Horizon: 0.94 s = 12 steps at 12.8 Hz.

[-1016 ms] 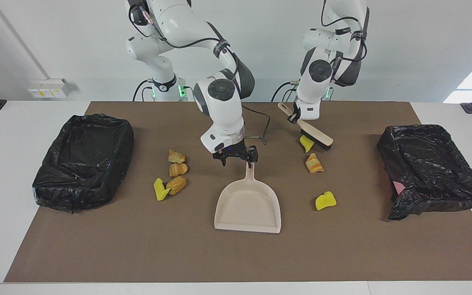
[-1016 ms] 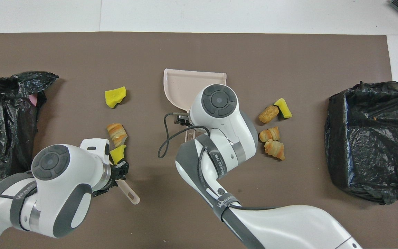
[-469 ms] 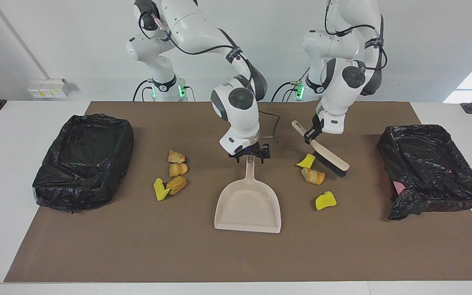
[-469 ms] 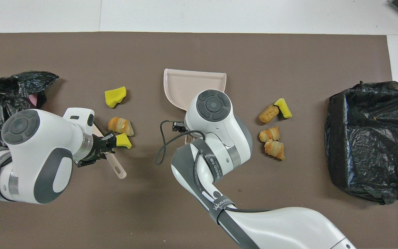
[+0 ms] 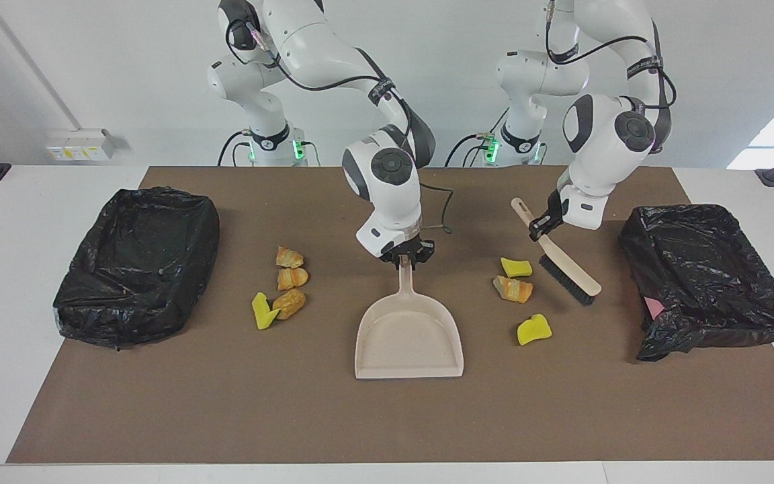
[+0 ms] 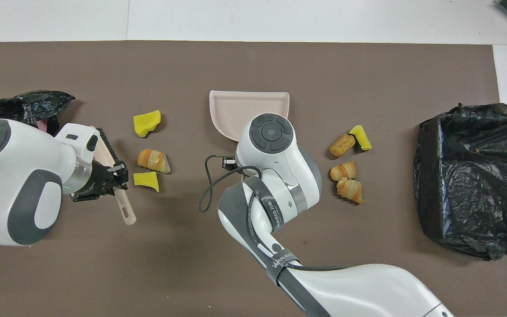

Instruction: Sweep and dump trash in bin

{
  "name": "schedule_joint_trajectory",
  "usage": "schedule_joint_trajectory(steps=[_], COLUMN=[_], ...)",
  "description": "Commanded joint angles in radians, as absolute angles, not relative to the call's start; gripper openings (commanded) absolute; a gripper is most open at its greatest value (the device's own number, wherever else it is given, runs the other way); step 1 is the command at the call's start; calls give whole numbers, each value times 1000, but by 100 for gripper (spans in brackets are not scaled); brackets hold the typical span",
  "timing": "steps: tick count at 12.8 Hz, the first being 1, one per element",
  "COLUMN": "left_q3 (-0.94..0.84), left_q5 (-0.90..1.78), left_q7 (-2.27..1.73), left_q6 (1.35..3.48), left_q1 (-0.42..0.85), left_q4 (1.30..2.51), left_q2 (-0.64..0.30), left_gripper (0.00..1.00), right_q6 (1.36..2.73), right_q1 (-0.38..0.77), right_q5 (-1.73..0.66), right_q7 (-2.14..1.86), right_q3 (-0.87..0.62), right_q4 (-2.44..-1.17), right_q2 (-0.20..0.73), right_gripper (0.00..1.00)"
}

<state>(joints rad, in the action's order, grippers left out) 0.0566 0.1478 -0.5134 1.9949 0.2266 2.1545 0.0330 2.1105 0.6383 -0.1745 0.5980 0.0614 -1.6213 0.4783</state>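
The dustpan's open edge (image 6: 249, 92) faces away from the trash (image 6: 152, 160) beside the brush, so the robot's right gripper needs to turn that edge toward the trash before sweeping.
The trash lies in two groups. Toward the left arm's end are a yellow scrap (image 5: 516, 267) (image 6: 146, 181), a bread lump (image 5: 512, 289) (image 6: 153, 159) and another yellow scrap (image 5: 533, 329) (image 6: 147, 122). Toward the right arm's end are three bread lumps (image 5: 291, 277) (image 6: 344, 171) and a yellow scrap (image 5: 263, 311) (image 6: 361, 137). My left gripper (image 5: 543, 225) (image 6: 115, 177) is shut on the handle of the brush (image 5: 567, 265) (image 6: 104, 149), whose bristles sit low beside the first group. My right gripper (image 5: 406, 259) is shut on the handle of the beige dustpan (image 5: 408, 339) (image 6: 240, 110).
A bin lined with a black bag (image 5: 138, 262) (image 6: 469, 176) stands at the right arm's end. A second black-lined bin (image 5: 703, 275) (image 6: 20, 108) stands at the left arm's end, close to the brush. A brown mat (image 5: 387, 423) covers the table.
My left gripper carried the brush toward the left arm's end, pushing the yellow scrap and bread lump farther from the robots. My right gripper closed on the dustpan handle, and the dustpan straightened slightly.
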Motion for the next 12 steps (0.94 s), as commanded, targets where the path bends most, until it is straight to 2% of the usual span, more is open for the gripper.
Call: schedule_joint_trajectory(steps=[1, 5, 7, 10, 12], left_q3=[51, 51, 51, 51, 51], left_q5=[146, 97, 92, 28, 3], left_q7=[-350, -171, -117, -85, -74], left_q6=[1951, 1992, 2032, 2077, 2126], left_q1=[192, 190, 192, 170, 163], left_q4=[2183, 2221, 2221, 2206, 2186], left_q2=[47, 37, 3, -14, -52], left_gripper=[0, 0, 0, 0, 0], right_q6=[2034, 1840, 1741, 1805, 1810], right_q1=[560, 441, 405, 393, 408], right_q5=[-196, -213, -192, -157, -74], right_q7=[420, -58, -282, -660, -818], right_q3=[51, 55, 57, 57, 52], right_q4=[-1617, -1644, -1655, -1776, -1789], right_q2=[421, 234, 187, 137, 165], right_gripper=[0, 0, 0, 0, 0])
